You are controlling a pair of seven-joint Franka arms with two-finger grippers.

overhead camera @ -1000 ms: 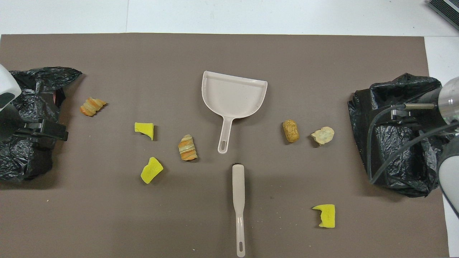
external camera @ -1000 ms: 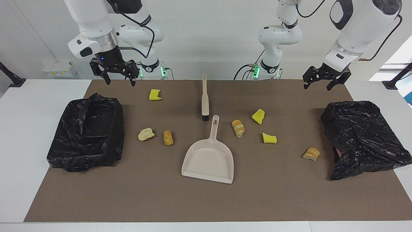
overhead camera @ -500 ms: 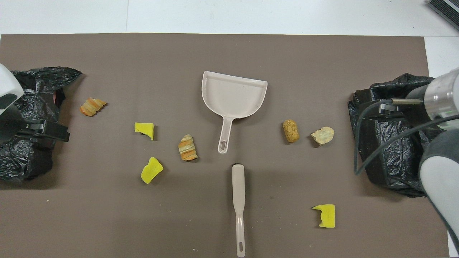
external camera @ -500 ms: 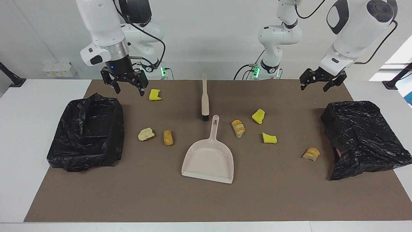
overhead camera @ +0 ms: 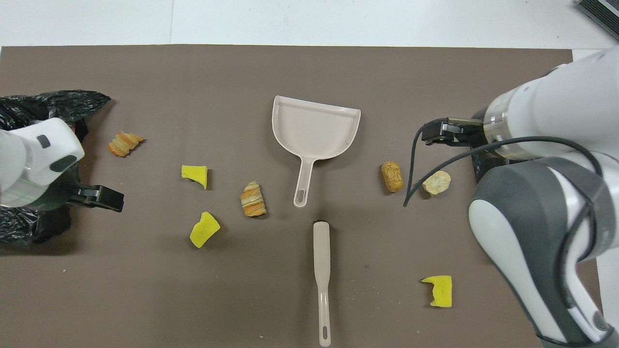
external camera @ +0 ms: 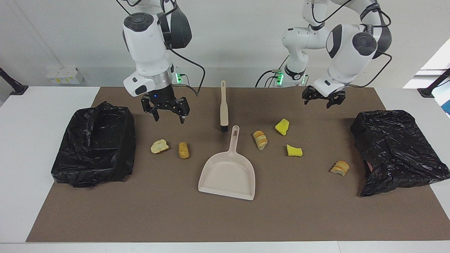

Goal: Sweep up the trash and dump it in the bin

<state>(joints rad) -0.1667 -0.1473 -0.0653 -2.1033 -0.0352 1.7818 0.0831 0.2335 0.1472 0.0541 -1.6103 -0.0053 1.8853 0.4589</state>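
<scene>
The brush [overhead camera: 322, 252] is lying free and its narrow handle points toward me. My open left gripper should keep going there until its fingers close around the handle [overhead camera: 323, 307].
The trash lies scattered on the brown mat [external camera: 140, 218]. Toward the right arm's end are a pale lump [external camera: 159, 146] and a brown lump [external camera: 183, 150]. Toward the left arm's end are a sliced bread piece [external camera: 260, 140], two yellow sponge chunks [external camera: 282, 126] [external camera: 294, 150] and another bread piece [external camera: 340, 168]. A third yellow chunk [overhead camera: 438, 291] shows only in the overhead view. My right gripper [external camera: 169, 118] hangs open and empty above the mat, over the spot just robot-side of the two lumps. My left gripper [external camera: 321, 103] hangs open and empty above the mat near the yellow chunk.
A beige dustpan [external camera: 227, 174] lies mid-mat with its handle toward the robots. A beige brush [external camera: 223, 107] lies just nearer to the robots. Black-bagged bins stand at the right arm's end [external camera: 94, 144] and the left arm's end [external camera: 397, 151].
Both grippers have moved from beside the bins inward toward the middle of the table and come lower. The right gripper now hides a yellow chunk in the facing view. Nothing on the mat moved.
</scene>
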